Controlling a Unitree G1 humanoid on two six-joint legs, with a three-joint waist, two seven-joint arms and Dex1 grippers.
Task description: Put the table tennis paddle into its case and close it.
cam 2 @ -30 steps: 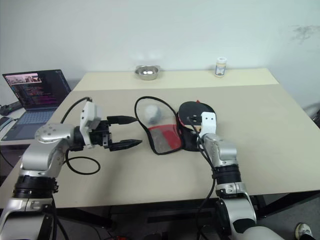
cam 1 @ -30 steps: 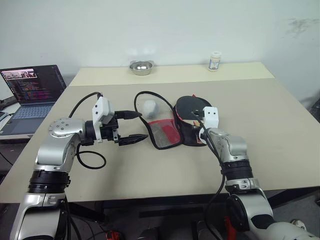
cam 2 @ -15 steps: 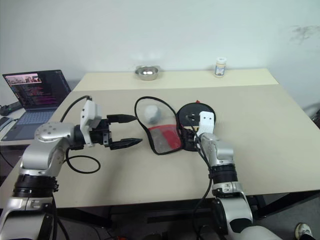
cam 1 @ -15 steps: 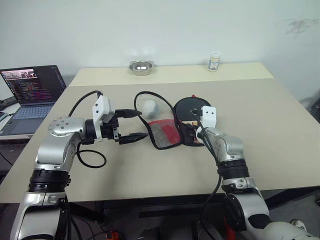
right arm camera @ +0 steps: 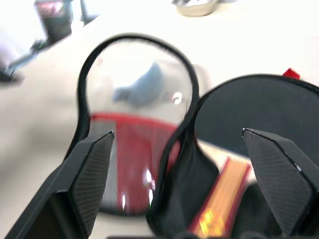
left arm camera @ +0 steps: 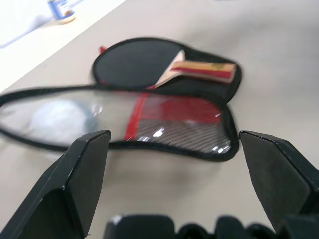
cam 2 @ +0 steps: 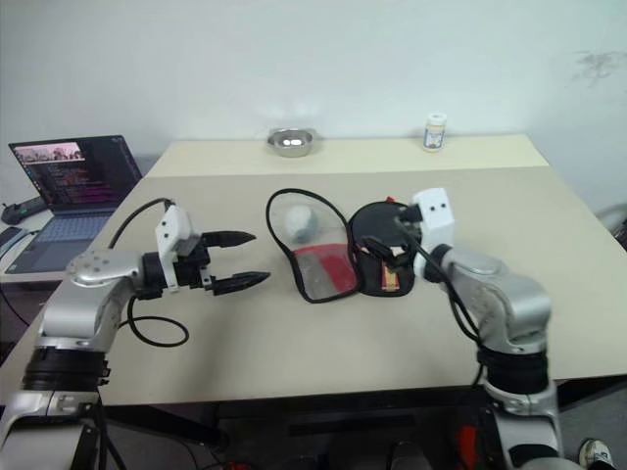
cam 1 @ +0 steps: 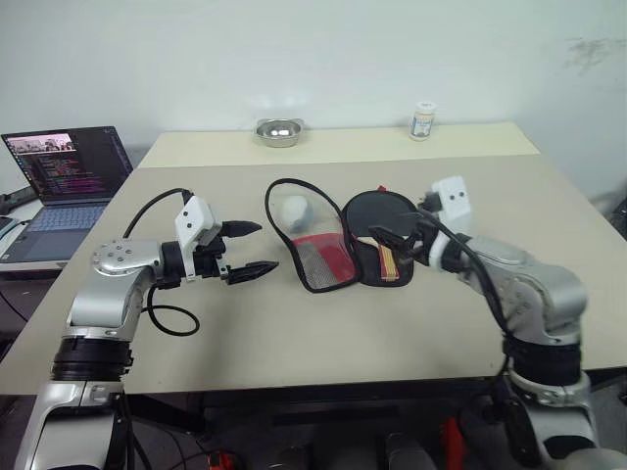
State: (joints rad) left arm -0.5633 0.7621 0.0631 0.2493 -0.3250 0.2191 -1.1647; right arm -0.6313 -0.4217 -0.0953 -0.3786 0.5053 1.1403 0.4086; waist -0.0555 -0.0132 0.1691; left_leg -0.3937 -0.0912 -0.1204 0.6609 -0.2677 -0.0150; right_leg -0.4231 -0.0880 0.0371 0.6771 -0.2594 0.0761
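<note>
My right gripper should back out of the way first, because it hovers over the paddle's handle where the flap must land, and then my left gripper will fold the flap's loose edge over.
The case lies open on the table, its flap spread to the left with a clear panel and red mesh, a white object showing through the panel. The table tennis paddle rests in the case's right half, black face up, its wooden handle with red stripes pointing toward me. My right gripper hovers open just above the handle, touching nothing. My left gripper stands open a short way left of the flap, with nothing between its fingers.
A steel bowl and a small bottle stand at the table's far edge. A laptop sits on a lower surface to the left. A black cable loops under my left arm.
My right gripper has opened, let go of the paddle and lifted up and back. The paddle stays in the case. My left gripper has drifted slightly left.
</note>
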